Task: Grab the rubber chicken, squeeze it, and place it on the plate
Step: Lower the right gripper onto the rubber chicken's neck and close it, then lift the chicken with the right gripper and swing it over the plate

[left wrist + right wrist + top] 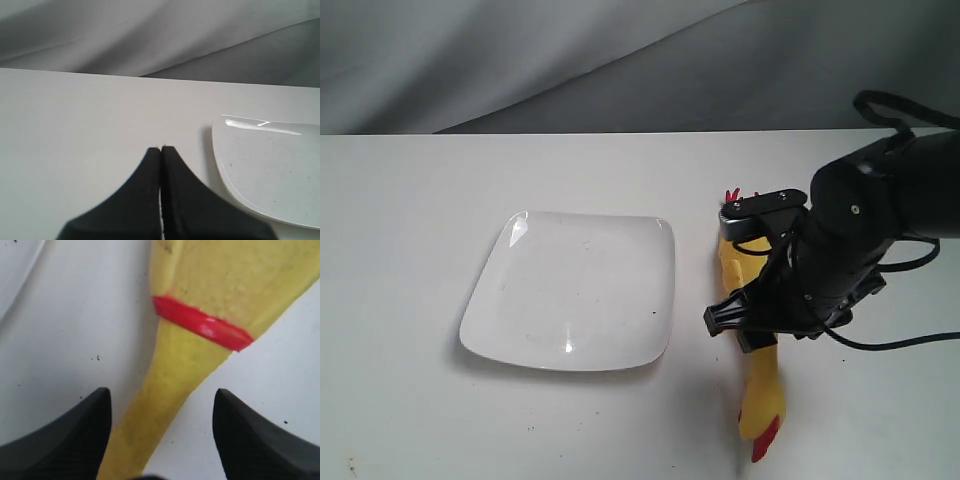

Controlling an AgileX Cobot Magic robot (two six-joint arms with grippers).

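Observation:
The rubber chicken's full (738,266), rounded body flares straight out (222,287) from its neck, so the body will remain stretched out when I raise the neck.
The rubber chicken (762,392) lies on the white table just right of the plate (570,290), its red-tipped head toward the near edge and its red feet at the far end. My right gripper (752,330) hovers over its middle and hides part of the body. In the right wrist view the right gripper (161,390) is open, its black fingers (90,430) on either side of the chicken's thin yellow neck (170,370), just below the red neck band (200,325), without touching it. My left gripper (161,148) is shut on nothing, high over bare table beside the plate (270,175).
The white table (410,220) stretches around the plate on all sides. A grey cloth backdrop (570,60) hangs behind its far edge. The right arm's black cable (890,345) loops over the table at the right.

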